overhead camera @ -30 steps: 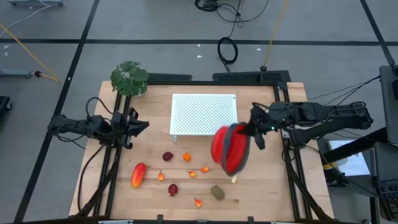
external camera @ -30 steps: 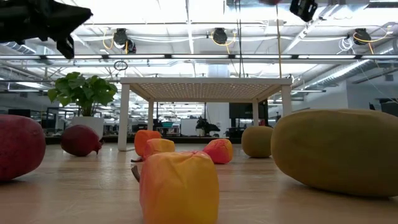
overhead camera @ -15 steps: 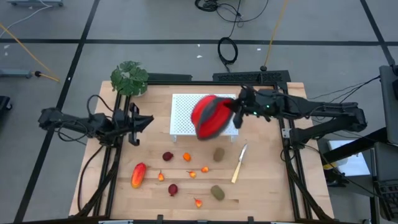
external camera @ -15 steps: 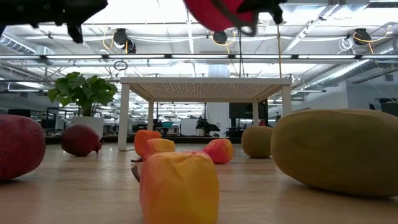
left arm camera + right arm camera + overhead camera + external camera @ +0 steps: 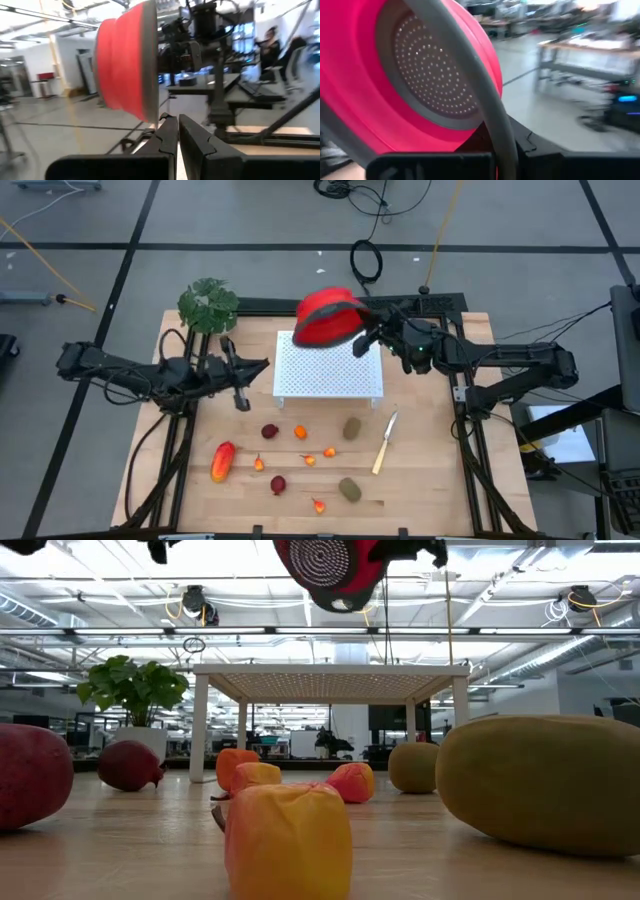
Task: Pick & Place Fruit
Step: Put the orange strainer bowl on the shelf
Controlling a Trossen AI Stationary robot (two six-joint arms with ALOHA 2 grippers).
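Next, I bring the red bowl with its free rim (image 5: 299, 340) to my left gripper and then hand it over, because the bowl hangs tilted by its rim in my right gripper (image 5: 364, 322).
The fruit lies on the wooden table: a long red-orange piece (image 5: 222, 461), two dark red round ones (image 5: 269, 431) (image 5: 278, 484), two olive ovals (image 5: 352, 427) (image 5: 349, 489) and several tiny orange pieces such as (image 5: 300, 432). My right gripper (image 5: 363, 344) is shut on the red grey-rimmed bowl (image 5: 325, 320), high over the far side of the white perforated stand (image 5: 328, 365). The bowl's perforated base (image 5: 327, 562) faces the low view. My left gripper (image 5: 246, 388) is shut and touches nothing, left of the stand. My right gripper pinches the bowl's grey rim (image 5: 489, 117) between its two fingers, coming level from the table's right side. The bowl is lifted clear and tipped on its side, its red body (image 5: 120, 65) standing out past the fingers toward the left.
A slim pale-handled knife (image 5: 384, 443) lies right of the fruit. A potted plant (image 5: 208, 305) stands at the far left corner. Black frame rails (image 5: 462, 395) run along both table sides. A person (image 5: 270, 42) sits in the room beyond.
My right gripper has carried the bowl up and toward the far and left edges, from over the table's right middle to above the stand's far corner, and the bowl has turned. The knife and one olive oval have come into view beneath. My left gripper has reached toward the right.
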